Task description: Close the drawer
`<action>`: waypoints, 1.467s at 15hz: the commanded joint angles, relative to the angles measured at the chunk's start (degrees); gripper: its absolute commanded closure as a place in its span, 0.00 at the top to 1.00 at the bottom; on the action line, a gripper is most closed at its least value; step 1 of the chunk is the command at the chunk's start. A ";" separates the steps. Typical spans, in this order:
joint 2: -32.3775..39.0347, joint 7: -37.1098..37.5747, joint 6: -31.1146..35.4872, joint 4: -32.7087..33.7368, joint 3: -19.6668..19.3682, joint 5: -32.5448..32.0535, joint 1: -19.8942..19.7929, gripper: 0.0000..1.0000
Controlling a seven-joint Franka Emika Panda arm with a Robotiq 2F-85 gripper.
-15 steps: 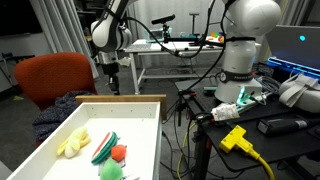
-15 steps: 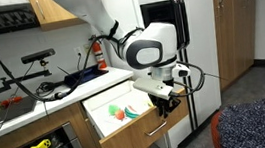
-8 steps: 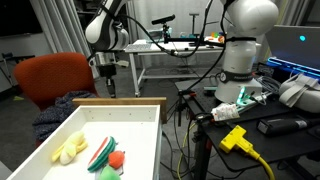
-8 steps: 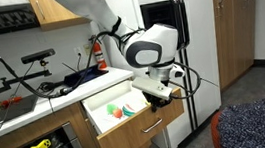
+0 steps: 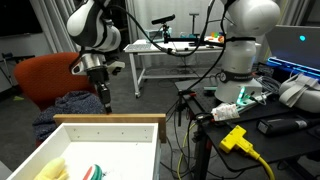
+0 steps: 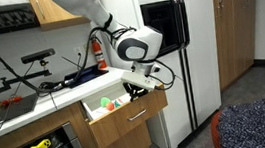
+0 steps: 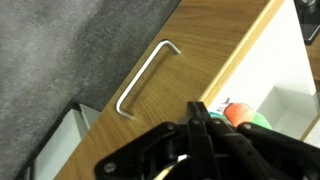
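The fingers of my gripper are at the top edge of the drawer's wood [image 5: 112, 118] front. Next, I stay beyond the front and push its outer side [image 6: 124, 125] in.
The drawer [image 5: 110, 121] has a light wood rim and a white bottom, and it stands partly open under the counter in both exterior views [image 6: 128, 120]. Toy foods lie inside: a yellow one [image 5: 55, 170], and green and red ones [image 5: 92, 173] [image 6: 106, 104] [image 7: 240, 113]. My gripper [image 5: 103, 95] is shut with its fingertips against the top edge of the drawer's wood front [image 6: 139, 86] [image 7: 197, 115]. A metal bar handle [image 7: 145, 75] sits on the front panel [image 7: 190, 60], apart from the fingers.
A red chair [image 5: 50, 75] with dark cloth stands beyond the drawer. Behind it is a white metal table [image 5: 160, 50], and to the right is a white robot [image 5: 245, 40]. A yellow plug [image 5: 235, 137] lies beside them. A fridge [image 6: 169, 40] stands next to the counter [image 6: 35, 100].
The drawer has slid well into the cabinet, with less of its inside showing. My shut gripper has moved with its front edge, towards the counter.
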 commanded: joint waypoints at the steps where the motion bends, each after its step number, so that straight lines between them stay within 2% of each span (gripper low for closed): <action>1: 1.16 -3.35 -5.48 3.35 0.33 1.46 4.55 0.00; 5: -1.95 -4.28 -6.06 2.09 -0.69 -1.07 8.96 0.00; 10: -7.10 -2.11 -2.16 -2.53 -5.09 -8.01 12.11 0.00; 14: -8.66 -0.66 2.66 -4.89 -8.88 -12.76 11.80 0.00; 22: -5.35 1.29 4.38 -2.50 -11.82 -12.56 10.78 0.00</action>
